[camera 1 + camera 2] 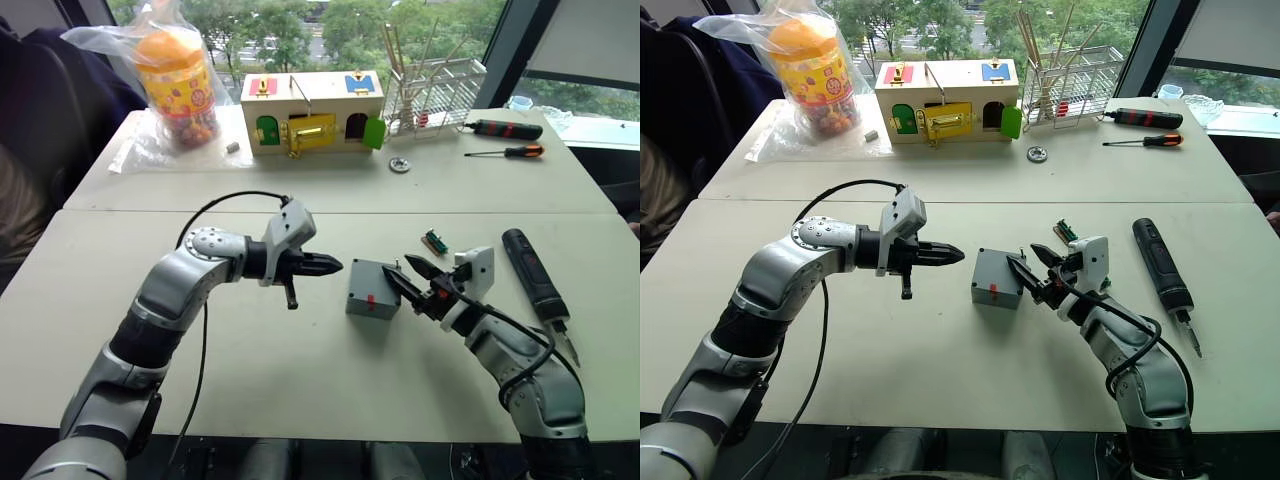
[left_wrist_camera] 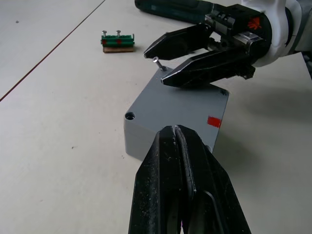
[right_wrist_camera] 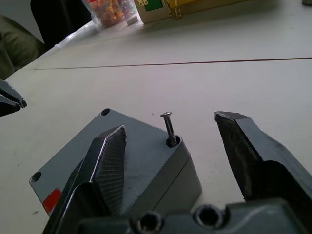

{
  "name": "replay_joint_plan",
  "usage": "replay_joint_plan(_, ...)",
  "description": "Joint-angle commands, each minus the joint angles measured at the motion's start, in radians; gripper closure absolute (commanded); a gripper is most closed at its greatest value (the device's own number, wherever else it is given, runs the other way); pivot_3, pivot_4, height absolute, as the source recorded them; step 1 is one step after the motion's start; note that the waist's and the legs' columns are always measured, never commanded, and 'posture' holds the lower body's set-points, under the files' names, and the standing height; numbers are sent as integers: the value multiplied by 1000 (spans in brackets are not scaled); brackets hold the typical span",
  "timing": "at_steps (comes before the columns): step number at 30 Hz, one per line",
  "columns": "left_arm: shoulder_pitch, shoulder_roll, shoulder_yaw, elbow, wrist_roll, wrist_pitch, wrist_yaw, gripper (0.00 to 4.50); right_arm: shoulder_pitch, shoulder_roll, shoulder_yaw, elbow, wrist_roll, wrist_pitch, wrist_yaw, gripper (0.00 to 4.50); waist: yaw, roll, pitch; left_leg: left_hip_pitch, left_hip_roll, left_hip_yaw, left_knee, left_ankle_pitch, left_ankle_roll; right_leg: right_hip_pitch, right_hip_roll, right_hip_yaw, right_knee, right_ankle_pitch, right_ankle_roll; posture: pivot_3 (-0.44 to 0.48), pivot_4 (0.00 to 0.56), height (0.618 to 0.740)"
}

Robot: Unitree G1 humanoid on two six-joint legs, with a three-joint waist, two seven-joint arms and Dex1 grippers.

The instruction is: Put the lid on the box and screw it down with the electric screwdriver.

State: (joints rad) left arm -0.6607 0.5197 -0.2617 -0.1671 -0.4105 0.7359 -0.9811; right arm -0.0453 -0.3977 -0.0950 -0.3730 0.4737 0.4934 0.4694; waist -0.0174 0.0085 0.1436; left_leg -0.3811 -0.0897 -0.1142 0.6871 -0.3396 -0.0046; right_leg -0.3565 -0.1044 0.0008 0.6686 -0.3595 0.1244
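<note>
The lid's corner hole (image 3: 173,142) looks bigger across than the head of the screw (image 3: 169,127), so I expect the screw to go down below the top of the lid when I drive it in with the screwdriver.
The grey box (image 1: 372,290) stands mid-table with the lid (image 2: 180,105) lying flat on top, its corner holes showing. A small screw (image 3: 169,127) stands upright in one corner hole. My right gripper (image 1: 400,268) is open; its fingers straddle that corner and the screw without touching it. My left gripper (image 1: 338,265) is shut and empty, hovering just left of the box and pointing at it. The electric screwdriver (image 1: 530,275), black and stick-shaped, lies on the table to the right of my right arm.
A small green terminal block (image 1: 435,241) lies just behind the right gripper. At the back stand a wooden box with coloured doors (image 1: 310,112), a bagged candy jar (image 1: 178,85), a wire rack (image 1: 430,90), two hand screwdrivers (image 1: 505,129) and a metal ring (image 1: 399,165).
</note>
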Motion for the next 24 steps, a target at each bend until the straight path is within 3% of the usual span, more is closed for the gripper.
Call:
replay_joint_plan(1, -10, -2, 7, -12, 1, -16, -4, 4500, 8, -14, -14, -62, 1, -11, 5, 321, 0, 0, 0, 0, 0, 0, 0, 0, 0, 0, 0, 0, 0, 0, 0, 0, 150, 740)
replay_joint_plan(7, -9, -11, 7, -11, 5, -17, -5, 4500, -18, -22, -31, -79, 19, 7, -11, 321, 0, 0, 0, 0, 0, 0, 0, 0, 0, 0, 0, 0, 0, 0, 0, 0, 150, 740)
replay_joint_plan(24, 10, -14, 18, -34, 4, -11, 15, 4500, -173, -73, -61, -31, 170, 282, 7, 321, -1, 0, 0, 0, 0, 0, 0, 0, 0, 0, 0, 0, 0, 0, 0, 0, 150, 740)
